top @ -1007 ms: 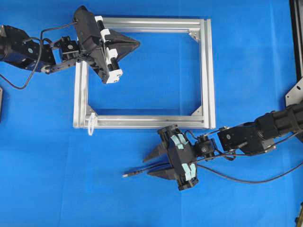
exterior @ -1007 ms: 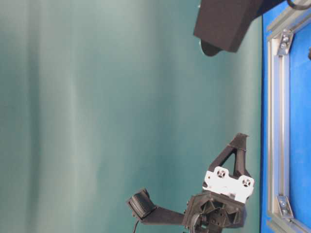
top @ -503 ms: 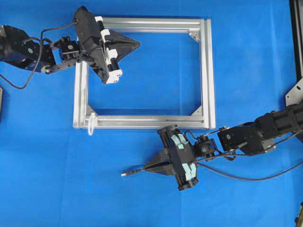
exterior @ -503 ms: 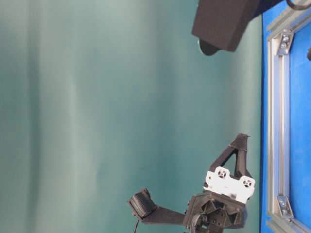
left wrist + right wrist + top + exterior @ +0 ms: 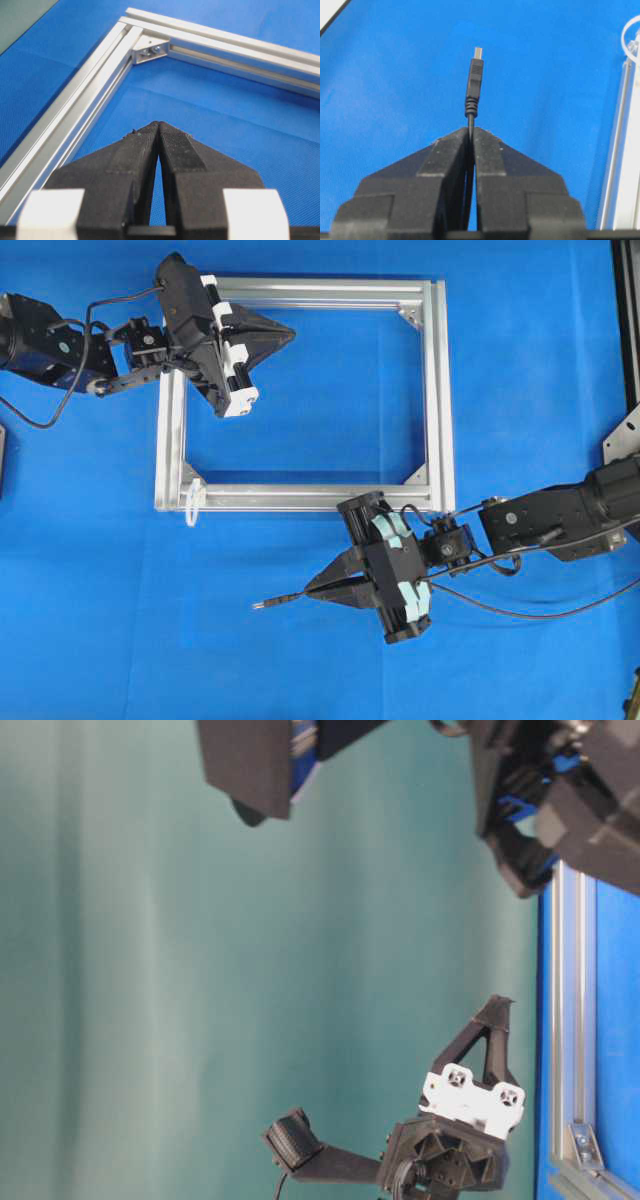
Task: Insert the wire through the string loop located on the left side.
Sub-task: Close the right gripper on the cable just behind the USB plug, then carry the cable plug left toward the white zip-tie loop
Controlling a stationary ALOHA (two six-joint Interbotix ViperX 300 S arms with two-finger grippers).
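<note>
The plug tip (image 5: 263,604) is well in front of the string loop, so my right gripper should move the wire back over the frame's front bar (image 5: 300,497) before threading.
The wire (image 5: 282,599) is a thin black cable whose plug tip (image 5: 259,606) points left over the blue mat. My right gripper (image 5: 309,591) is shut on it just behind the plug. In the right wrist view the plug (image 5: 474,82) sticks straight out past the closed right gripper (image 5: 471,130). The string loop (image 5: 192,508) is white and hangs at the front-left corner of the silver frame (image 5: 300,498); it shows at the upper right edge as the string loop (image 5: 632,34). My left gripper (image 5: 291,335) is shut on nothing above the frame's back-left part, and appears as the left gripper (image 5: 159,124).
A black cable (image 5: 520,615) trails from the right arm across the mat. A dark upright post (image 5: 626,320) and a metal bracket (image 5: 622,440) stand at the right edge. The frame's corner bracket (image 5: 150,49) lies ahead of the left gripper.
The right gripper closed on the wire and rose, carrying the plug tip slightly left and off the mat. The right arm came further into the table-level view. The left arm stayed still.
</note>
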